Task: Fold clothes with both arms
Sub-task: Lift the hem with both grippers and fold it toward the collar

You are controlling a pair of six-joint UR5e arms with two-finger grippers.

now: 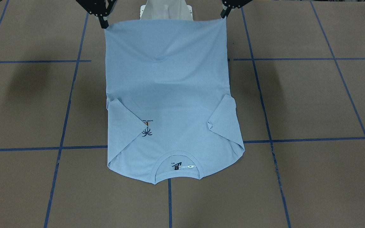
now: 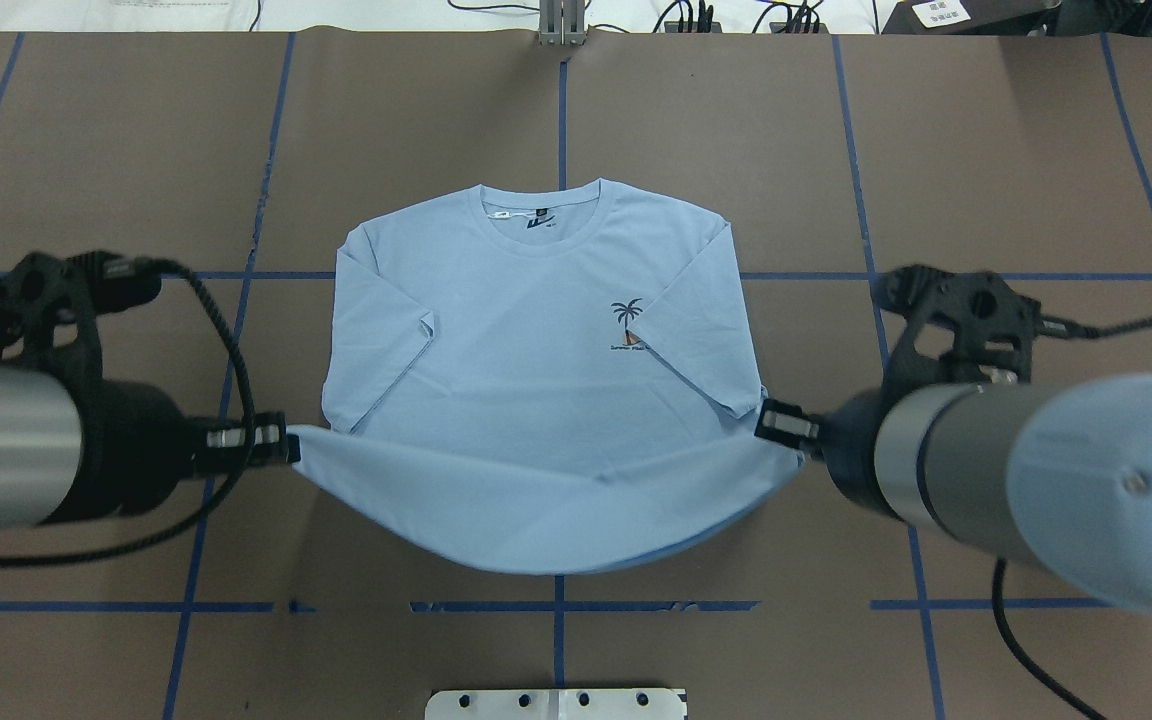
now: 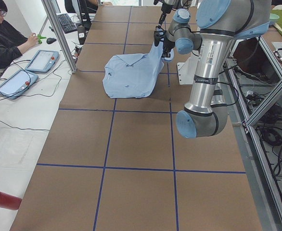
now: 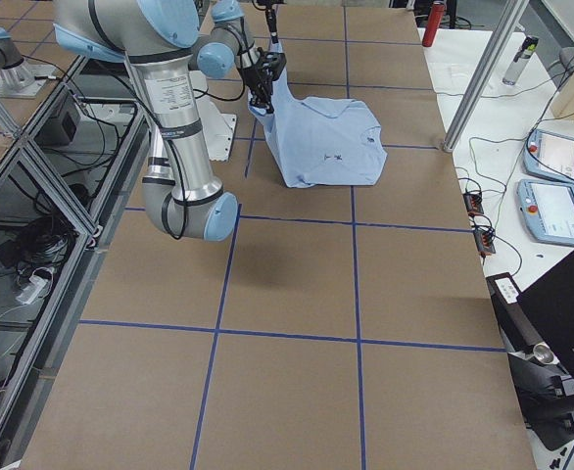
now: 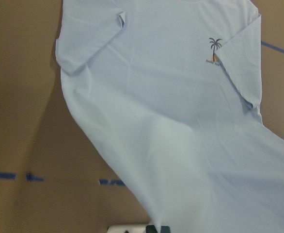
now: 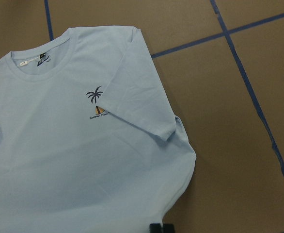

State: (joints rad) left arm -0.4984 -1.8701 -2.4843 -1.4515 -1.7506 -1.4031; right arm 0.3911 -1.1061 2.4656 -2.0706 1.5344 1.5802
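Observation:
Both sleeves are folded in over the chest and both hem corners are raised. My left gripper should go on toward the collar before it lets go at the shoulder.
The light blue T-shirt (image 2: 536, 400) lies face up on the brown table with its collar away from me and both sleeves folded in over the chest. The palm print (image 2: 628, 325) shows beside the folded sleeve, and the dark neck label (image 2: 537, 218) and white tag (image 2: 501, 213) sit in the collar. My left gripper (image 2: 281, 445) is shut on one hem corner and my right gripper (image 2: 776, 422) is shut on the other. Both hold the hem raised off the table, and it sags between them. In the front view the shirt (image 1: 166, 95) hangs from the left gripper (image 1: 224, 14) and the right gripper (image 1: 103, 22).
The white pedestal base (image 2: 556, 703) stands at the near table edge behind the raised hem. Blue tape lines (image 2: 876, 300) grid the table. An operator (image 3: 6, 33) sits at a side table with tablets (image 3: 42, 60). A red cylinder (image 3: 4, 198) lies beside the table.

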